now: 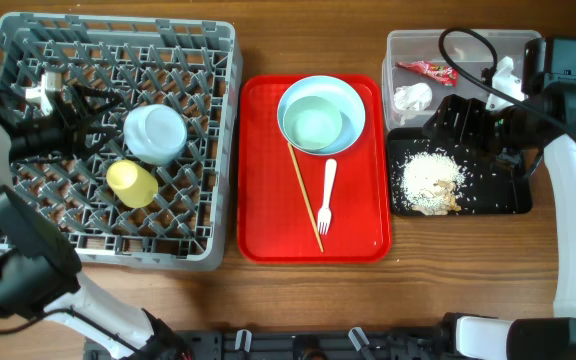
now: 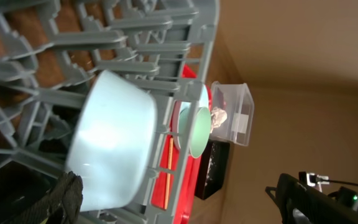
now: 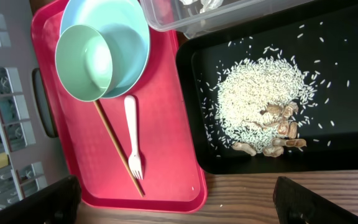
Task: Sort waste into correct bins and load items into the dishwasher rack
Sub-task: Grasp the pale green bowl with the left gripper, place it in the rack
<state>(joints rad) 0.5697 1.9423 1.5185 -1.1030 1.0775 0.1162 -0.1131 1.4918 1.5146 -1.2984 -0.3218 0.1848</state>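
I should keep moving my left gripper over until its fingers are on both sides of the bowl's rim (image 1: 327, 147), because the second bowl (image 1: 313, 122) is standing upright on the pale-blue plate with its rim clear.
The grey dishwasher rack (image 1: 118, 28) holds an upturned pale-blue bowl (image 1: 155, 133) and a yellow cup (image 1: 132, 183). My left gripper (image 1: 86, 106) is open over the rack, beside that bowl (image 2: 114, 143). On the red tray (image 1: 353, 210) lie a pale-blue plate (image 1: 354, 104) with a smaller pale-green bowl (image 1: 315, 125) on it, a chopstick (image 1: 305, 195) and a white fork (image 1: 326, 195). The clear tub (image 1: 468, 40) holds the red wrapper (image 1: 426, 69) and napkin (image 1: 413, 97). The black tray (image 1: 498, 195) holds rice scraps (image 1: 430, 180). My right gripper (image 1: 463, 122) is open and empty above the black tray's far edge.
In the right wrist view the fork (image 3: 132, 134) and chopstick (image 3: 114, 143) lie side by side below the plate (image 3: 132, 37) and the pale-green bowl. Bare wooden table runs along the front edge (image 1: 418, 285). Cables hang over the clear tub's right side (image 1: 468, 45).
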